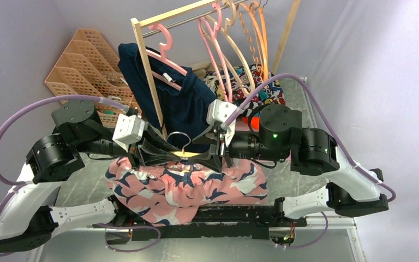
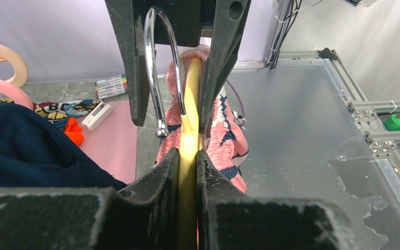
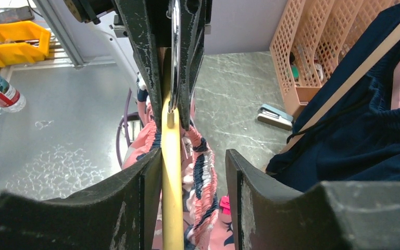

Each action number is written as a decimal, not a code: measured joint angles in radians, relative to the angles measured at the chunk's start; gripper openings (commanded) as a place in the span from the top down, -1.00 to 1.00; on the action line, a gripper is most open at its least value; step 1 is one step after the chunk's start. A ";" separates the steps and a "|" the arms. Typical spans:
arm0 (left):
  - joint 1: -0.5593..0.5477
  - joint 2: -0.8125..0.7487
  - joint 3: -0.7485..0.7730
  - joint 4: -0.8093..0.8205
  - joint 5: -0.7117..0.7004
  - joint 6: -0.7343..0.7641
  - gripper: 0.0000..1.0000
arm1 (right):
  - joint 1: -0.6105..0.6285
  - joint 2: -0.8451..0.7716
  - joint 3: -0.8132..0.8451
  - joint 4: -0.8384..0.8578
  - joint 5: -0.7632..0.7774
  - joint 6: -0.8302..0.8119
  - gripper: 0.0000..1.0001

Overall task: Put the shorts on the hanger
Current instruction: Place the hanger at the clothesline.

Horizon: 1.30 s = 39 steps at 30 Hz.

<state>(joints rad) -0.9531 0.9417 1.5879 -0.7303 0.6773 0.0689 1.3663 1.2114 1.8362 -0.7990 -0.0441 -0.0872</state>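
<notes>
The robot's left gripper is closed on the hanger's bar (image 1: 186, 154) next to the hook, so next the right gripper takes over the bar to free the left gripper for the waistband's end (image 1: 124, 165).
The salmon-pink shorts (image 1: 191, 188) with navy and white blotches hang from the pale yellow hanger (image 1: 188, 156), held above the table between both arms. Its silver hook (image 1: 181, 139) points up. My left gripper (image 1: 163, 155) is shut on the hanger's bar, as the left wrist view (image 2: 187, 153) shows, with the hanger (image 2: 187, 125) and shorts (image 2: 224, 135) beyond. My right gripper (image 1: 211, 157) is open around the other side. In the right wrist view (image 3: 194, 156) the hanger (image 3: 171, 156) lies against one finger and the shorts' waistband (image 3: 203, 161) hangs in the gap.
A wooden rack (image 1: 147, 71) stands behind with pink (image 1: 166, 41), beige and orange hangers (image 1: 256, 38) and a plain navy garment (image 1: 183, 101). A peach mesh organiser (image 1: 84, 60) is at back left, cartoon-print cloth (image 1: 264, 93) at back right. A yellow bin (image 3: 15, 39) and bottle (image 3: 0, 91) stand beside.
</notes>
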 measured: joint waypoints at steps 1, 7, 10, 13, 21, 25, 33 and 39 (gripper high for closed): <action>0.000 0.001 -0.002 0.005 0.004 -0.002 0.86 | 0.000 0.001 0.000 0.000 0.003 0.000 0.06; 0.000 0.010 -0.012 0.020 0.006 -0.010 0.86 | 0.002 0.013 0.000 -0.002 -0.019 0.005 0.70; 0.002 0.017 -0.017 0.020 0.007 -0.014 0.86 | 0.002 0.022 0.000 -0.011 -0.038 0.008 0.66; 0.002 0.016 -0.024 0.023 0.012 -0.018 0.86 | 0.002 0.019 -0.006 -0.013 -0.047 0.012 0.59; 0.002 0.021 -0.030 0.021 0.015 -0.019 0.02 | 0.001 0.002 -0.041 0.014 -0.043 0.023 1.00; 0.000 0.004 -0.055 0.078 -0.024 -0.033 -0.63 | 0.002 -0.041 -0.132 0.057 0.021 0.034 1.00; 0.000 -0.228 -0.189 0.143 -0.274 -0.086 -0.93 | 0.001 -0.153 -0.231 0.090 0.211 0.074 1.00; 0.000 -0.415 -0.249 0.190 -0.464 -0.149 -0.75 | 0.001 -0.217 -0.222 0.097 0.287 0.110 1.00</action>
<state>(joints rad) -0.9531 0.5270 1.3384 -0.5400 0.2131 -0.0799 1.3670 0.9943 1.6146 -0.7017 0.2428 0.0231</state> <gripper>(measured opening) 0.927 0.142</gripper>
